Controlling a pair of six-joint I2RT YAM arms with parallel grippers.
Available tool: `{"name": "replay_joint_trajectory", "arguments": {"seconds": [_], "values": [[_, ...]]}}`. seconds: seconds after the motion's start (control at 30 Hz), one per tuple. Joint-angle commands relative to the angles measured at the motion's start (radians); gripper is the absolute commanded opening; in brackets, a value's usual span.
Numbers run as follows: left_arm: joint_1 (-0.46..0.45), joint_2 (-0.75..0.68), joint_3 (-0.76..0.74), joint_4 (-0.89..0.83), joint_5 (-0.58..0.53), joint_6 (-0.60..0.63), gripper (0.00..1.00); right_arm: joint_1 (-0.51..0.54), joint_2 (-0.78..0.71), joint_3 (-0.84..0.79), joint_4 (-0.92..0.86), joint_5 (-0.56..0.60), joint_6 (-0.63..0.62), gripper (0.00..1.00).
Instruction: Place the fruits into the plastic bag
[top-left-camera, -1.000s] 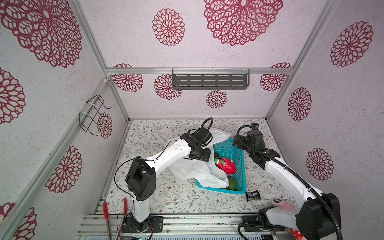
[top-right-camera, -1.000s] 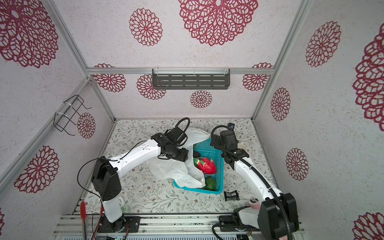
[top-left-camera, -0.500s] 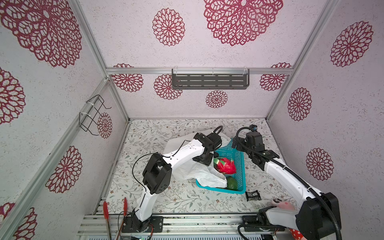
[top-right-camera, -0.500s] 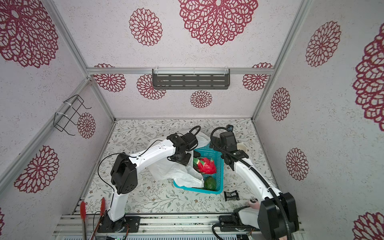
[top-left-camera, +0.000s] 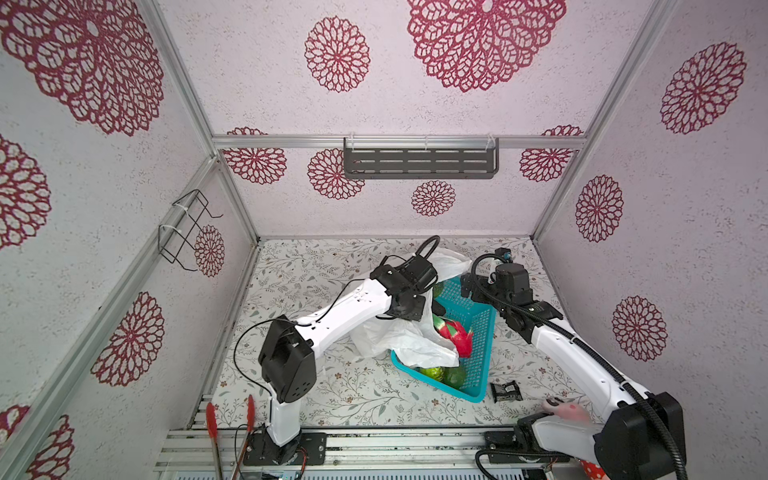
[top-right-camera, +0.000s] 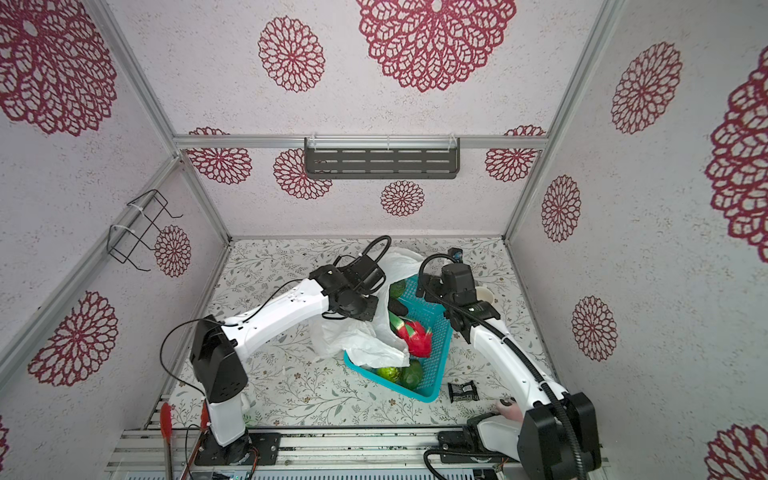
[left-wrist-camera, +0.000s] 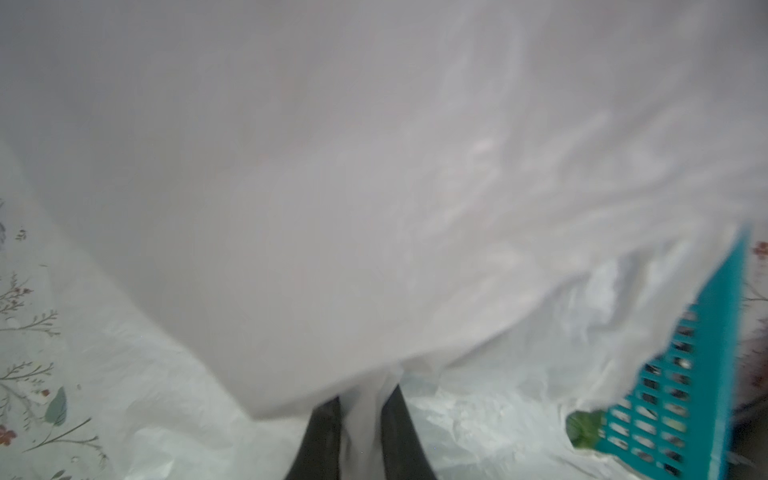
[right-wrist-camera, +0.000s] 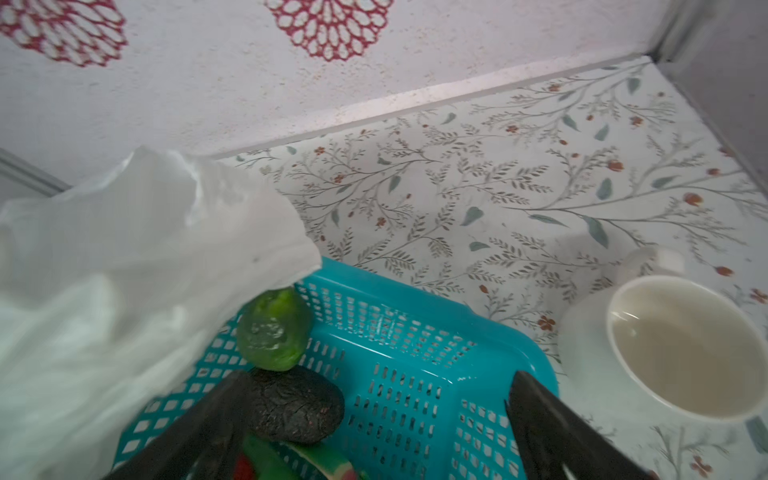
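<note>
The white plastic bag hangs over the teal basket's rim and covers part of the basket's inside. Next, my left gripper pulls the bag back first to clear the fruits.
The white plastic bag lies crumpled over the left rim of the teal basket. My left gripper is shut on a fold of the bag, which fills the left wrist view. In the basket lie a red dragon fruit, two green fruits at the near end, and a green fruit beside a dark avocado at the far end. My right gripper hangs open over that far end, holding nothing.
A white cup stands right of the basket's far end. A black packet lies by its near right corner. A pink plush sits at the right arm's base, red tongs at the front left.
My left gripper moved right over the bag towards the basket and closed on a fold of it. The right gripper stayed open over the basket's far end.
</note>
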Motion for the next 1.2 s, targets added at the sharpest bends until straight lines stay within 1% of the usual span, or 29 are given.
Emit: {"name": "replay_joint_trajectory", "arguments": {"seconds": [0.0, 0.07, 0.1, 0.17, 0.23, 0.33, 0.4, 0.47, 0.5, 0.53, 0.7, 0.83, 0.97, 1.0, 1.07, 1.17], "values": [[0.076, -0.1, -0.061, 0.172, 0.111, -0.024, 0.0, 0.015, -0.047, -0.009, 0.103, -0.235, -0.053, 0.98], [0.091, -0.124, -0.103, 0.223, 0.124, -0.034, 0.0, 0.032, -0.041, -0.017, 0.13, -0.33, -0.046, 0.97], [0.094, -0.128, -0.111, 0.23, 0.121, -0.034, 0.0, 0.041, -0.033, -0.018, 0.136, -0.356, -0.043, 0.97], [0.099, -0.123, -0.121, 0.227, 0.117, -0.033, 0.0, 0.072, -0.008, -0.011, 0.144, -0.393, -0.04, 0.97], [0.102, -0.114, -0.13, 0.218, 0.106, -0.036, 0.0, 0.102, 0.023, -0.002, 0.134, -0.394, -0.042, 0.97], [0.108, -0.105, -0.162, 0.22, 0.085, -0.048, 0.0, 0.131, 0.071, 0.018, 0.107, -0.342, -0.034, 0.97], [0.113, -0.099, -0.187, 0.221, 0.054, -0.061, 0.0, 0.134, 0.108, 0.03, 0.082, -0.279, -0.01, 0.97], [0.122, -0.094, -0.219, 0.223, 0.013, -0.086, 0.0, 0.134, 0.148, 0.057, 0.023, -0.198, 0.011, 0.97], [0.131, -0.091, -0.236, 0.225, -0.003, -0.106, 0.0, 0.132, 0.17, 0.073, -0.018, -0.128, 0.029, 0.97], [0.14, -0.09, -0.259, 0.236, -0.018, -0.128, 0.0, 0.129, 0.186, 0.084, -0.053, -0.082, 0.032, 0.97], [0.169, -0.08, -0.356, 0.309, -0.032, -0.202, 0.0, 0.114, 0.204, 0.116, -0.124, -0.011, 0.021, 0.98], [0.172, -0.053, -0.368, 0.35, -0.002, -0.215, 0.0, 0.066, 0.229, 0.152, -0.228, 0.066, 0.069, 0.98], [0.176, -0.026, -0.349, 0.364, 0.014, -0.205, 0.0, 0.012, 0.261, 0.154, -0.268, 0.058, 0.092, 0.96], [0.179, -0.022, -0.346, 0.372, 0.021, -0.206, 0.0, 0.003, 0.278, 0.158, -0.276, 0.047, 0.094, 0.94], [0.185, -0.013, -0.336, 0.379, 0.03, -0.209, 0.0, -0.009, 0.313, 0.169, -0.292, 0.023, 0.094, 0.83], [0.198, 0.001, -0.322, 0.402, 0.044, -0.214, 0.0, -0.014, 0.368, 0.19, -0.278, -0.019, 0.085, 0.53]]}}
